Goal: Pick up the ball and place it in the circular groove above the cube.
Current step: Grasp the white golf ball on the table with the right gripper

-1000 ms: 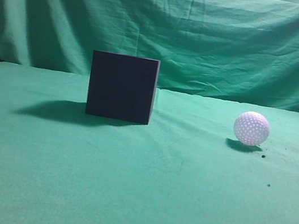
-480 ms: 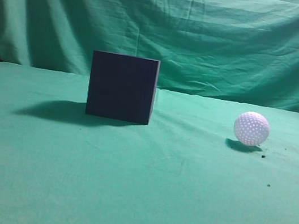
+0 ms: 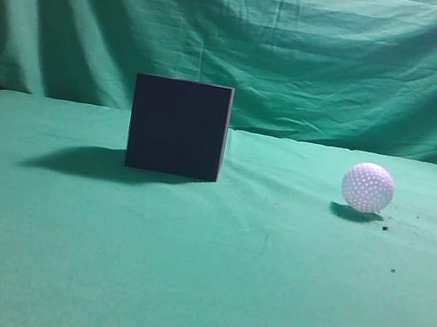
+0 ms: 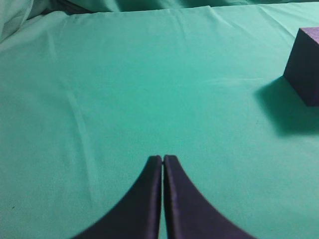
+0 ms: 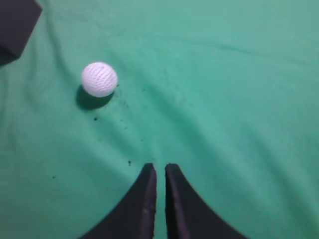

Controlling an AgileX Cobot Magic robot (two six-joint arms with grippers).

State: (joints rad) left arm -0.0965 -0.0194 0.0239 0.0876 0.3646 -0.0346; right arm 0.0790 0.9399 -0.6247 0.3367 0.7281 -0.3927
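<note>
I expect the ball to sink partway into the hidden groove and stay there when I set it down, because the cube's top edge runs straight and level.
The white dimpled ball rests on the green cloth at the right. The dark cube stands left of centre; its top face is hidden from this height. No gripper shows in the exterior view. In the right wrist view the ball lies ahead and to the left of my right gripper, which is shut and empty with a thin slit between its fingers; a cube corner shows at the top left. My left gripper is shut and empty over bare cloth, with the cube far ahead on the right.
Green cloth covers the table and hangs as a backdrop. A few small dark specks lie on the cloth near the ball.
</note>
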